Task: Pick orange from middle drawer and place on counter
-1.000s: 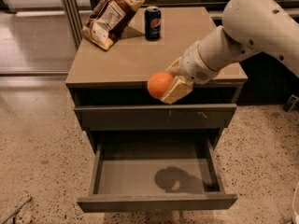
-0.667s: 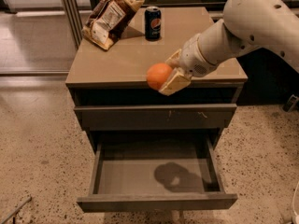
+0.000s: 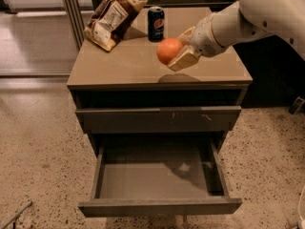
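My gripper should keep lowering the orange, which is above a free spot of the counter and clear of the soda can, and let go once it rests there.
My gripper is shut on the orange, a small round orange fruit. It holds the fruit in the air a little above the tan counter, right of its middle, and a shadow lies on the top just below. The white arm reaches in from the upper right. The middle drawer stands pulled wide open below, and its flat grey inside holds nothing but the arm's shadow.
A dark soda can stands at the back of the counter, just behind the orange. A brown snack bag lies at the back left. The upper drawer front with pale scratches is closed. Speckled floor surrounds the cabinet.
My gripper has risen with the orange from in front of the cabinet's top edge to above the counter, moving back over the surface.
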`<state>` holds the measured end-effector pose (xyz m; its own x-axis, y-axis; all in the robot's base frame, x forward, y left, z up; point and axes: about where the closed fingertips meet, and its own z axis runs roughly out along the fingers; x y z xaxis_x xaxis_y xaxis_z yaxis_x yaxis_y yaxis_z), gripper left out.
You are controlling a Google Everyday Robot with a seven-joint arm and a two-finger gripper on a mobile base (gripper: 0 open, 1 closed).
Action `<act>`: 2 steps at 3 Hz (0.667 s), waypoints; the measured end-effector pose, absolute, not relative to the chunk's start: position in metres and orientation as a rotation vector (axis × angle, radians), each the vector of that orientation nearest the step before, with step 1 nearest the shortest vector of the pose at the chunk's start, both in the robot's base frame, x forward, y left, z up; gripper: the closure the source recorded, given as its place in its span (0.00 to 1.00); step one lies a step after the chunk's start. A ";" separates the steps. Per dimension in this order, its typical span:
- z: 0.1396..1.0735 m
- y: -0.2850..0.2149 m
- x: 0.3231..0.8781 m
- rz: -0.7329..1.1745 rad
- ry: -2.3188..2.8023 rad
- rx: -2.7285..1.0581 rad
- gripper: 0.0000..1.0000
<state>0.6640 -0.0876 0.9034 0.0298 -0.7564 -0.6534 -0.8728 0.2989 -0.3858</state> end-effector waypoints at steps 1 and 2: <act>0.900 -0.100 0.694 0.199 1.743 -1.386 1.00; 0.887 -0.106 0.714 0.243 1.761 -1.317 1.00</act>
<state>0.7140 -0.1062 0.8865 -0.0321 -0.6695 -0.7421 -0.8454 0.4143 -0.3372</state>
